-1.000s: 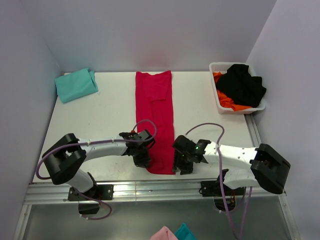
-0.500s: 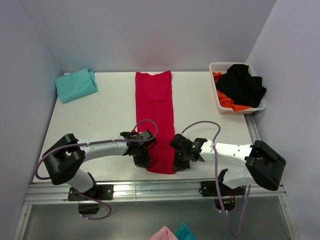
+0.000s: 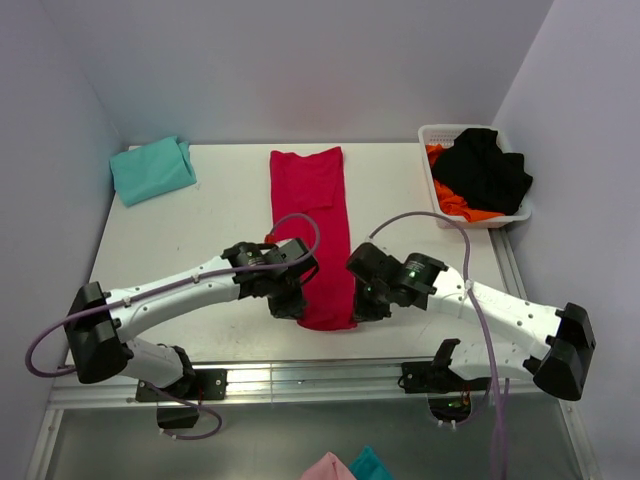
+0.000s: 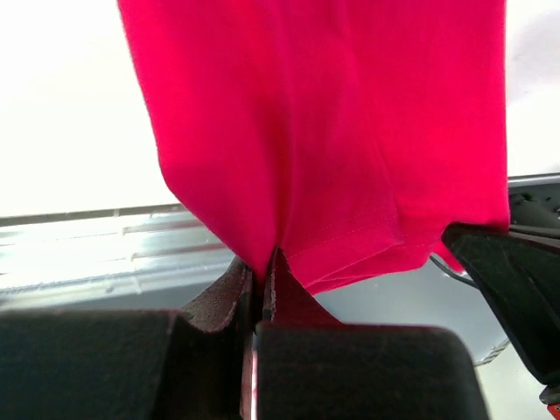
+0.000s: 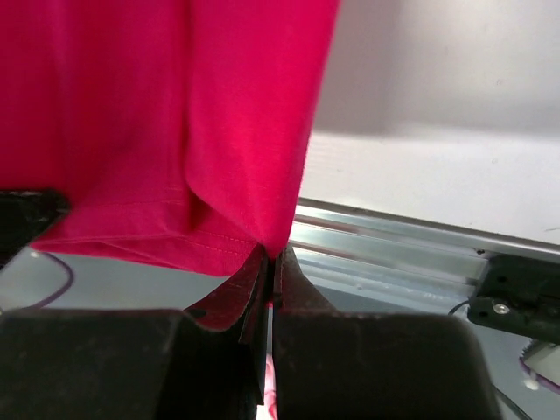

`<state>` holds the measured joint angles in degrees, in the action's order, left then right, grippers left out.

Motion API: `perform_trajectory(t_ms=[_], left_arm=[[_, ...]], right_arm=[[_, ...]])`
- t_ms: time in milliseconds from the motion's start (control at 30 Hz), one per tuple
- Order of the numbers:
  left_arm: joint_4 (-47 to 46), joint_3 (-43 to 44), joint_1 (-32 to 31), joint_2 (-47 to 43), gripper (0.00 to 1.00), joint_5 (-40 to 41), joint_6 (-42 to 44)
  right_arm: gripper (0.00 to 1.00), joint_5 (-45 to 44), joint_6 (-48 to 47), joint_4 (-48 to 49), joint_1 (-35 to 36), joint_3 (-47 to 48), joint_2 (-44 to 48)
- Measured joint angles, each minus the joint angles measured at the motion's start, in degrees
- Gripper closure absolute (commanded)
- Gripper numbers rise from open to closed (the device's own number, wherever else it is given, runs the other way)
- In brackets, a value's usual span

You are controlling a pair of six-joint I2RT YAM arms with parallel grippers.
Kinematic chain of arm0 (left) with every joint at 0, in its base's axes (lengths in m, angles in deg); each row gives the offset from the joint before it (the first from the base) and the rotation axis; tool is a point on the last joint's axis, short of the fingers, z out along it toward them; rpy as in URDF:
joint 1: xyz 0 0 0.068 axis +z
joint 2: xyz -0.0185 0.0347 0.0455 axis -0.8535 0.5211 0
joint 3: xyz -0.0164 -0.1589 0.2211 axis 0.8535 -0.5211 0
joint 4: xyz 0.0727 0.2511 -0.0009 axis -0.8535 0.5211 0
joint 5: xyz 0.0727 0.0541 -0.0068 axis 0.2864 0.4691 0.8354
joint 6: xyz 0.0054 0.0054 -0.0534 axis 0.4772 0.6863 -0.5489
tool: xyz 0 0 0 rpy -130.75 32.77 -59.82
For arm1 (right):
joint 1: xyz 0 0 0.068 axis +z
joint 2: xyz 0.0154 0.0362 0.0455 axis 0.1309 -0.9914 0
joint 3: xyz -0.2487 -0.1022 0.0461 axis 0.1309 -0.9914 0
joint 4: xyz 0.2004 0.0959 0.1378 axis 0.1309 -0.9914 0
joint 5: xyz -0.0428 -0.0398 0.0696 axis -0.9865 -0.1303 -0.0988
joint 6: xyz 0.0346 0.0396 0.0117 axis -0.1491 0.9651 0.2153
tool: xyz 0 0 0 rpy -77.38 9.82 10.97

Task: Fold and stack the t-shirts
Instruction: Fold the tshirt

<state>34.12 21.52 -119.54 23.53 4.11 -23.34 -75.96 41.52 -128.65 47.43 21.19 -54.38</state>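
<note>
I should now carry the hem forward with both grippers to about the middle of the t-shirt, because my grippers are holding both corners of the t-shirt's near hem (image 3: 328, 326) and the red t-shirt is lying straight.
A crimson-red t-shirt (image 3: 312, 215) lies folded into a long narrow strip down the middle of the table. Its near hem is lifted off the surface. My left gripper (image 3: 291, 306) is shut on the hem's left corner (image 4: 262, 249), and my right gripper (image 3: 362, 308) is shut on its right corner (image 5: 273, 247). In both wrist views the red cloth hangs from the pinched jaws. A folded teal t-shirt (image 3: 152, 169) rests at the table's far left corner, away from both grippers.
A white basket (image 3: 436, 198) at the far right holds black and orange clothes. The table's metal front rail (image 3: 300, 378) runs just below the grippers. Pink and teal cloth (image 3: 345, 466) shows at the bottom edge, below the table.
My right gripper has shut on the red shirt's near right corner. Both arms have then risen and moved away from the front edge, lifting the hem.
</note>
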Motion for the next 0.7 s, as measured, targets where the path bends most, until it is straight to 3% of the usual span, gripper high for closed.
perform_trajectory(t_ms=[200, 533, 700], left_arm=[[5.14, 9.4, 2.58, 2.45, 1.0, 1.75, 2.4], [4.33, 18.97, 20.37, 10.93, 1.0, 0.0, 12.04], [4.0, 25.83, 25.53, 17.2, 1.0, -1.44, 16.31]], right_arm=[[1.0, -2.16, -4.68, -4.0, -3.63, 9.29, -5.73], [1.0, -2.6, -14.71, -4.35, -16.85, 24.96, -19.52], [1.0, -2.56, -17.81, -4.07, -19.96, 32.76, -26.8]])
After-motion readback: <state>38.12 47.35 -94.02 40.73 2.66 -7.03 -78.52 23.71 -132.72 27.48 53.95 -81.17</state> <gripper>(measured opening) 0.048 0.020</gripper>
